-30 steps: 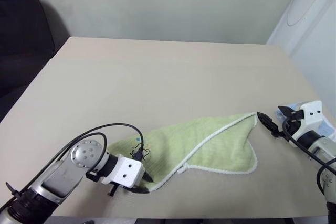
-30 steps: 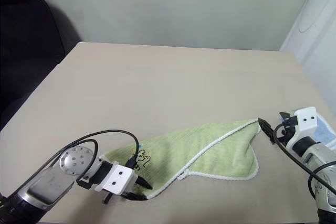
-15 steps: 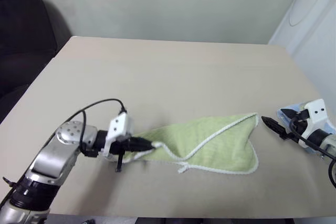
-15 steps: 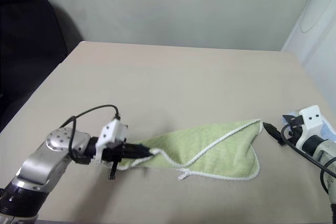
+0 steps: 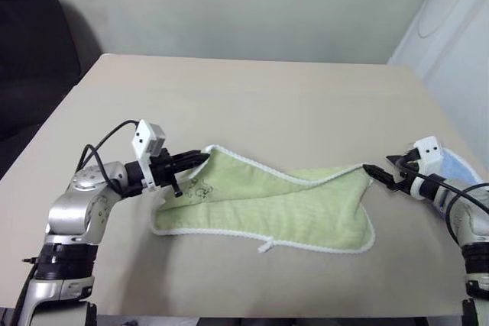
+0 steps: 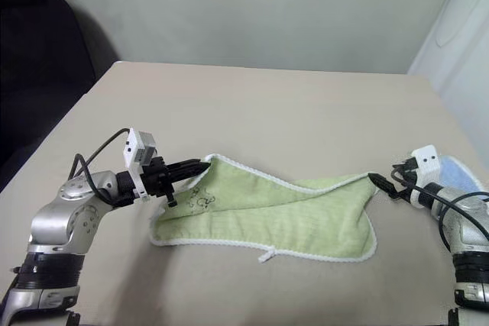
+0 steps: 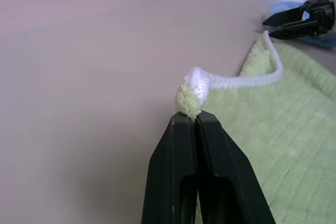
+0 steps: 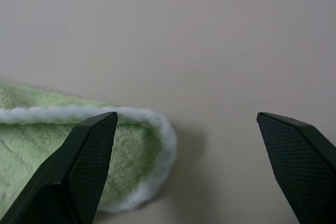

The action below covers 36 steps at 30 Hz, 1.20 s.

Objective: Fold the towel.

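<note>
My gripper will fold the light green towel (image 5: pixel 306 217), and the towel will double into a long flat piece, because the towel's white edging (image 5: pixel 306 182) sags limply between its corners.
The light green towel (image 5: pixel 306 208) with white edging lies crumpled across the near half of the tan table (image 5: pixel 252 104). Its dark logo (image 5: pixel 195 186) sits near the left end, and a small white loop tag (image 5: pixel 265 246) hangs off the near edge. My left gripper (image 5: pixel 203 157) is shut on the towel's upper left corner (image 7: pixel 192 94) and holds it a little above the table. My right gripper (image 5: pixel 380 168) stands open, level with the towel's right corner (image 8: pixel 137 129). That corner lies by one fingertip (image 8: pixel 105 124), not between the fingers.
A folded light blue cloth (image 5: pixel 461 166) lies at the table's right edge, behind my right gripper. A white wall panel (image 5: pixel 458 28) rises past the far right corner. A dark shape (image 5: pixel 30 59) stands off the table's left side. The far half of the table is bare.
My left gripper has lifted a towel corner from the near edge and carried it up and away from me, spreading the left part open. My right gripper has moved in to the right corner.
</note>
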Motion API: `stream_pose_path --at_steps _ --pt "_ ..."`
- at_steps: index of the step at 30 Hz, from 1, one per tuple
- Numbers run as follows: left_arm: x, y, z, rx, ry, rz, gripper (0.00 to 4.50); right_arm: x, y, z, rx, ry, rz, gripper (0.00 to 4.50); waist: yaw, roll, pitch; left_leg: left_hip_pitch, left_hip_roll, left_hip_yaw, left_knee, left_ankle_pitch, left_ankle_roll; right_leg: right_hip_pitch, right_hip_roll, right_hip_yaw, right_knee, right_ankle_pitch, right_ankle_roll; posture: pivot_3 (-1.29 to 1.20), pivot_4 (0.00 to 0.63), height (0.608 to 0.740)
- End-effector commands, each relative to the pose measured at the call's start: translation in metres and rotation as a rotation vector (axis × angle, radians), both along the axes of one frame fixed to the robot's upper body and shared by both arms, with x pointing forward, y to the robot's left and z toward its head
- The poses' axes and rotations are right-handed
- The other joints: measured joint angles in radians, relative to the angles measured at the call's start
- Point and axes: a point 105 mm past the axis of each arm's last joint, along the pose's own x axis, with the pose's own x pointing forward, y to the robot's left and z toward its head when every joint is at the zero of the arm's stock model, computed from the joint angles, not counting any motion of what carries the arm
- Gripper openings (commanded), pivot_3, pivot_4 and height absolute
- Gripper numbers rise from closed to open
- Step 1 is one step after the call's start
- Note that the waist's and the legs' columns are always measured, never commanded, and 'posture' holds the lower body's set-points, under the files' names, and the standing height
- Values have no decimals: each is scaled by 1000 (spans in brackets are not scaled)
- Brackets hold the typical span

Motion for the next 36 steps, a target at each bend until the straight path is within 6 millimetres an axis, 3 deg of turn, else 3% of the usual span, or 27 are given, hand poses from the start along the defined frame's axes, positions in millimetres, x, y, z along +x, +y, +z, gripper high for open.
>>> stream_pose_path --at_steps 1,7,10,14,18,21,25,28,31,33,36 --pt "2 2 9 -2 -53 18 21 5 4 4 -24 -18 52 4500 3 0 0 0 0 0 0 0 0 0 0 0 0 0 0 0 150 740" --pt "3 3 9 1 -64 31 21 16 7 -4 -46 -9 65 4500 3 -2 1 0 0 0 0 0 -1 0 0 0 0 1 -1 0 150 740" --pt "5 5 9 2 -70 42 0 18 6 -4 -40 -12 69 3940 3 -2 1 0 0 0 0 0 -2 0 0 0 0 2 -1 0 150 740" --pt "7 9 10 10 -81 65 0 17 2 0 -41 -30 62 2478 3 -2 1 0 0 0 0 0 -2 0 0 -1 0 2 -1 0 150 740" --pt "17 21 16 -4 -115 144 0 16 -4 16 -34 -83 50 1011 4 -2 2 0 0 0 0 0 -2 0 0 -1 0 2 -1 0 150 740" --pt "29 29 32 -83 -148 208 0 18 -4 39 -56 -158 55 24 6 -2 3 0 0 0 0 0 -3 0 0 -1 0 2 -1 0 150 740" --pt "47 29 63 -147 -258 255 0 30 1 85 -125 -310 46 24 6 -4 5 0 -1 0 0 1 -4 1 -1 -1 0 3 -2 0 150 740" --pt "65 30 99 -223 -359 316 0 40 0 124 -168 -426 18 24 7 -3 7 -1 -1 0 1 3 -3 1 -1 -1 -2 7 -2 0 150 740" --pt "81 41 145 -338 -468 406 0 42 -1 177 -192 -584 -16 24 10 -4 8 -1 -1 0 1 7 3 1 -1 -1 -2 8 0 0 150 740" --pt "81 47 164 -374 -517 404 0 35 1 199 -190 -648 -2 24 10 -4 9 -1 0 -1 0 7 3 0 -1 -2 -4 10 3 0 150 740" --pt "63 57 179 -401 -549 328 0 12 0 216 -179 -696 48 24 9 -4 8 -1 0 -1 -1 6 2 1 0 -3 -5 10 4 0 150 740"
